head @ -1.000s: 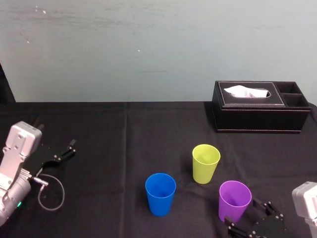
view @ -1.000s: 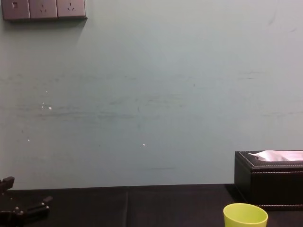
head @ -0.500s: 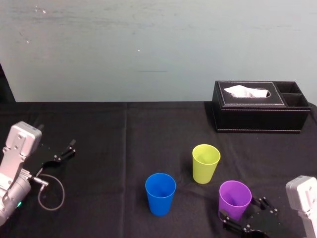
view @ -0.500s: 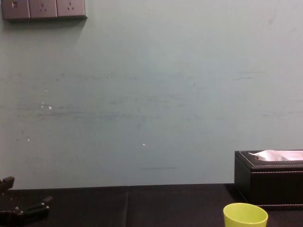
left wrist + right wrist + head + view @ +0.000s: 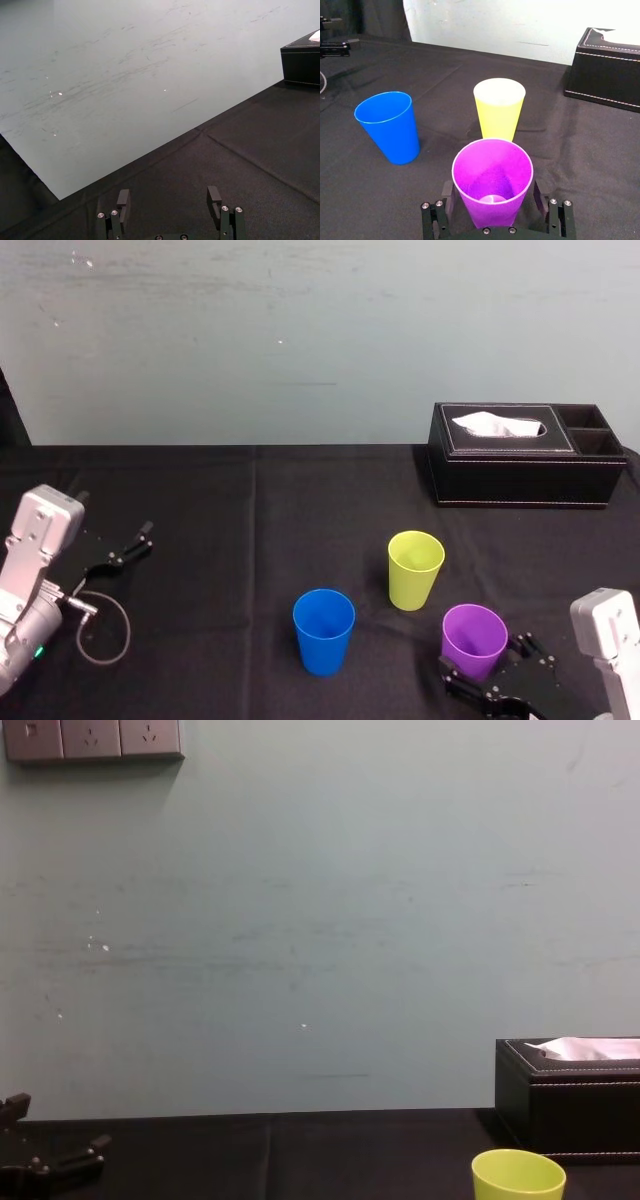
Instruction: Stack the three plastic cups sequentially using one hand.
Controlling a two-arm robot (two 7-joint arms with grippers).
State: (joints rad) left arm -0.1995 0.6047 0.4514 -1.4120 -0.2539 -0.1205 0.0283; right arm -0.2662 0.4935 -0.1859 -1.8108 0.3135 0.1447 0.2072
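Observation:
My gripper will fit the purple cup (image 5: 492, 182) deep inside the green cup when it lowers it, with the purple cup's rim showing above, because the purple cup tapers to a narrow base (image 5: 492, 199).
Three plastic cups stand upright on the black tablecloth: a blue cup (image 5: 323, 630) (image 5: 390, 125) at the left, a lime-green cup (image 5: 415, 568) (image 5: 499, 107) (image 5: 518, 1175) farther back, and a purple cup (image 5: 473, 640) (image 5: 492, 182) nearest the front right. My right gripper (image 5: 486, 664) (image 5: 492, 199) is open at table height, one finger on each side of the purple cup's lower half, with small gaps showing. My left gripper (image 5: 120, 550) (image 5: 168, 200) (image 5: 45, 1158) rests open at the far left, holding nothing.
A black leather tissue box (image 5: 525, 455) (image 5: 610, 70) (image 5: 570, 1105) sits at the back right, behind the green cup. A thin cable loop (image 5: 100, 625) lies by the left arm. The green cup stands close behind the purple one.
My right gripper has slid forward and to the left, so its fingers now straddle the purple cup instead of lying to its right. The cups and the left arm have not moved.

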